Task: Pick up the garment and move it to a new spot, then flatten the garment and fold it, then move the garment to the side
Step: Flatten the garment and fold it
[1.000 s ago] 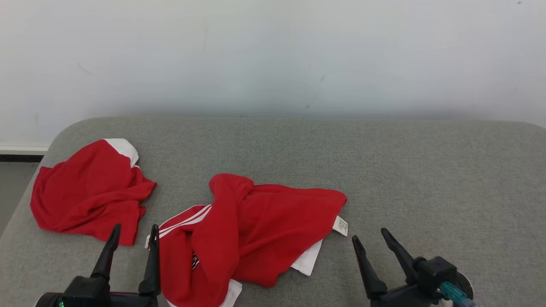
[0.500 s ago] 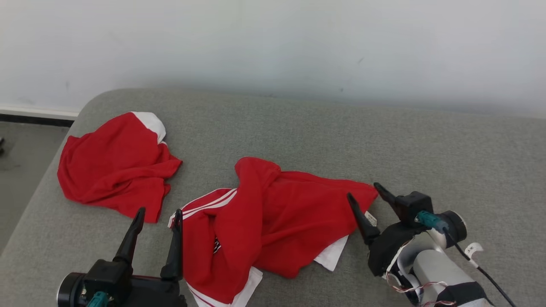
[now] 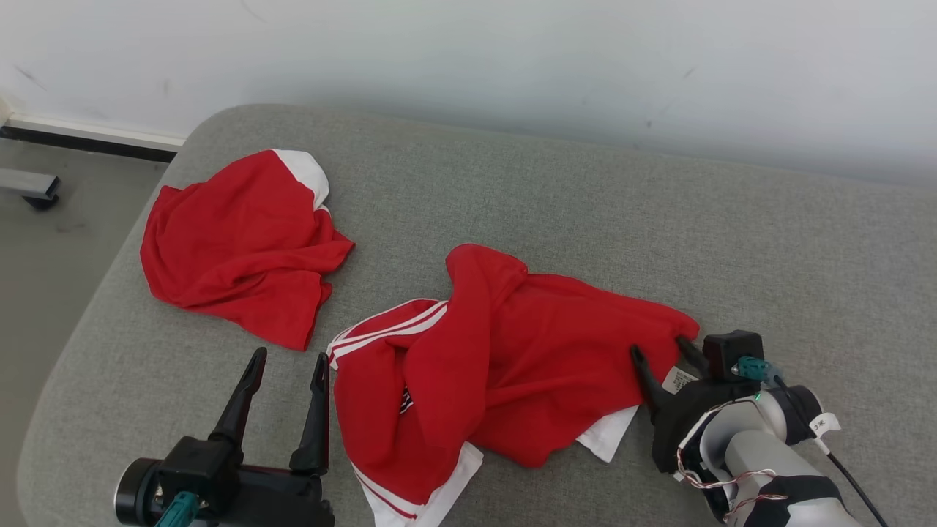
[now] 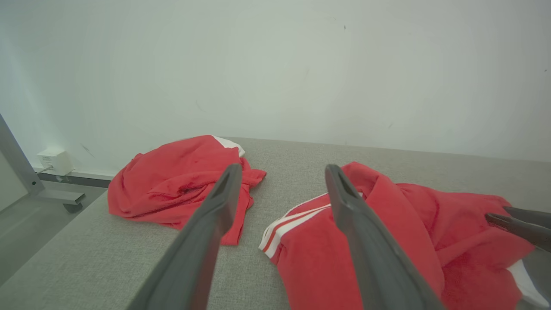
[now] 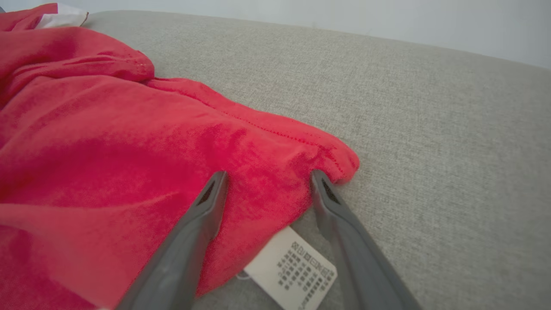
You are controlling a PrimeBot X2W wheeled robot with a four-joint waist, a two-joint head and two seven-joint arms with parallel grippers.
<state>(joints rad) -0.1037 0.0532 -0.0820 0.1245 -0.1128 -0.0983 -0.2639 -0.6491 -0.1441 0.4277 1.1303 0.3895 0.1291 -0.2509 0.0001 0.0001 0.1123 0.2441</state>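
A scrap of black print (image 3: 405, 400) is peeking out from the fold of the red garment (image 3: 562, 360). The red garment will show hidden black lettering when I pull it flat.
A crumpled red garment (image 3: 527, 344) with white stripes and white trim lies in the middle of the grey cushion (image 3: 585, 205). It also shows in the left wrist view (image 4: 387, 224) and the right wrist view (image 5: 129, 142). My right gripper (image 3: 659, 346) is open, its fingers low over the garment's right corner (image 5: 267, 174), one on each side of the red hem, just above a white care label (image 5: 292, 269). My left gripper (image 3: 290, 355) stands open beside the garment's striped left edge, holding nothing (image 4: 283, 167).
A second red garment (image 3: 234, 241) with a white patch lies bunched at the cushion's far left, near its edge. Beyond that edge is floor (image 3: 58, 241) with a metal leg (image 3: 29, 187). A pale wall runs behind the cushion.
The camera has swung, shifting the whole scene. My right gripper has moved forward and left from bare cushion onto the garment's right corner, staying open. The left gripper has drawn back a little.
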